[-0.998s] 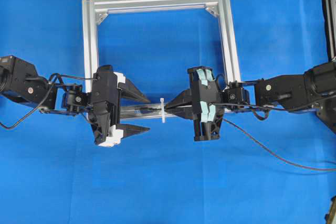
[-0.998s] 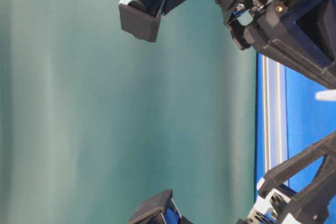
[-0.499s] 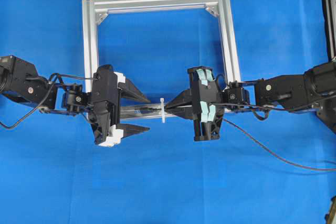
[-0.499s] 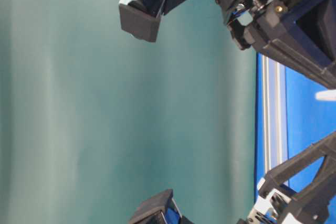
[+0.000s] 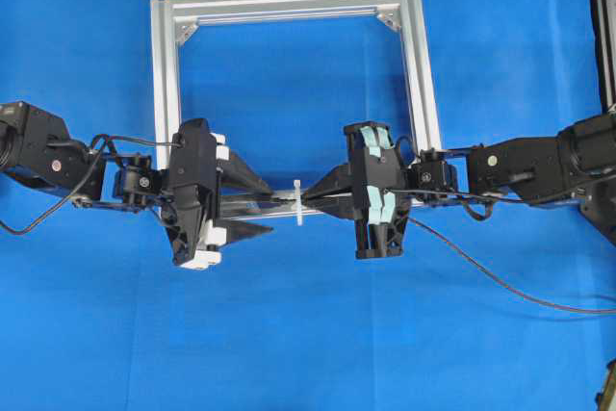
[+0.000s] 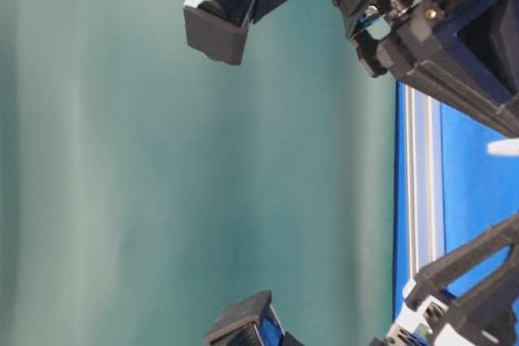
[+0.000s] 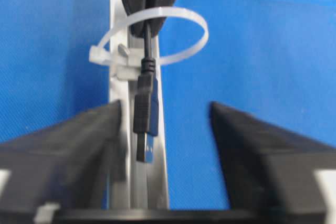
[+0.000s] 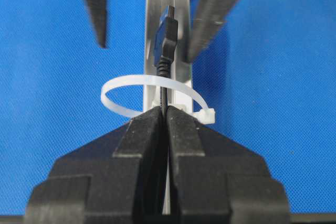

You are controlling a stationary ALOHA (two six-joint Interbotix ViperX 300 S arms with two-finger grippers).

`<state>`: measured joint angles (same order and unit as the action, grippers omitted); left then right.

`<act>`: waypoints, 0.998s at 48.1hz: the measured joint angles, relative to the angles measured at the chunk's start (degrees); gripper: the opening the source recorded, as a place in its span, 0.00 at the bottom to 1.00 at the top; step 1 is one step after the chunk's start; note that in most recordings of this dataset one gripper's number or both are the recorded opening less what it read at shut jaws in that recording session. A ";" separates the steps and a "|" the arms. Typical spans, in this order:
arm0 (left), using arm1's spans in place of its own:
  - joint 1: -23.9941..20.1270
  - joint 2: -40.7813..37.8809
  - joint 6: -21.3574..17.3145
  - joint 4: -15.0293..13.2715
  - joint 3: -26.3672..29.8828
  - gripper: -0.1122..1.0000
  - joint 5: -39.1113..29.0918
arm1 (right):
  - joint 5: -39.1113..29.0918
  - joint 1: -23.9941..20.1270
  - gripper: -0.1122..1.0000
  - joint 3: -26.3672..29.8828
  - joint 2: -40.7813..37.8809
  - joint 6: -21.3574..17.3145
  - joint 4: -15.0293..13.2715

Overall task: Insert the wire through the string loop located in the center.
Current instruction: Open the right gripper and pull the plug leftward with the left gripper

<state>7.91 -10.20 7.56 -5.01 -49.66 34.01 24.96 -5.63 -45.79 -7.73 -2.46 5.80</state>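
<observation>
The wire [image 8: 164,94] is held by my right gripper close behind the loop, so my left gripper should grip the plug [image 7: 146,106], then pull the wire once my right gripper opens.
The white cable-tie loop [image 5: 298,201] stands upright on the near rail of the silver frame [image 5: 289,2]. The thin black wire [image 8: 165,95] passes through the loop [image 8: 118,87], and its plug tip [image 7: 146,124] sticks out on the left side. My right gripper [image 8: 165,113] is shut on the wire just behind the loop. My left gripper [image 7: 165,107] is open, with a finger on each side of the plug and touching neither side. In the overhead view the two grippers [image 5: 273,207] [image 5: 310,199] face each other across the loop.
The rest of the wire [image 5: 500,276] trails over the blue cloth to the right edge. The frame's far rail and corner brackets lie behind the arms. A dark structure [image 5: 602,26] runs along the right edge.
My left gripper's jaws have narrowed around the plug, the near finger moving inward. The right gripper, wire and loop have not moved.
</observation>
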 measured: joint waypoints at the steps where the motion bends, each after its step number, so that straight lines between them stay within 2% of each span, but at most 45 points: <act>1: 0.00 0.09 0.00 0.00 0.09 0.44 0.00 | 0.00 0.00 0.07 0.00 0.00 0.00 0.00; 5: -0.26 0.09 -0.09 0.00 0.18 0.24 -0.09 | 0.00 0.00 0.07 0.00 0.00 0.18 0.00; 7: -0.53 0.00 -0.18 -0.09 0.18 0.17 -0.26 | 0.00 0.00 0.07 0.00 0.00 0.18 -0.09; 22: -0.53 0.09 -0.26 0.00 0.18 0.17 -0.44 | 0.09 0.00 0.07 0.00 0.00 0.18 -0.18; 27: -0.62 0.00 -0.26 0.00 0.18 0.17 -0.44 | 0.00 0.00 0.13 0.00 0.00 0.18 -0.26; 29: -0.62 0.09 -0.26 0.00 0.18 0.17 -0.44 | 0.00 0.00 0.18 0.00 0.00 0.00 -0.26; 33: -0.53 0.09 -0.26 -0.09 0.18 0.17 -0.44 | 0.00 -0.09 0.37 0.00 0.00 0.00 -0.18; 42: -0.53 0.09 -0.26 -0.09 0.18 0.17 -0.53 | 0.09 0.00 0.86 0.00 0.00 -0.09 -0.18; 44: -0.53 0.09 -0.26 0.00 0.18 0.17 -0.53 | 0.00 -0.09 0.90 0.00 0.00 -0.09 -0.26; 48: -0.53 0.09 -0.26 -0.09 0.00 0.17 -0.53 | 0.09 0.00 0.85 -0.09 0.00 -0.09 -0.18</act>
<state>7.38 -10.11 7.29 -5.10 -49.66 33.49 25.05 -5.63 -45.88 -7.73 -2.55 5.63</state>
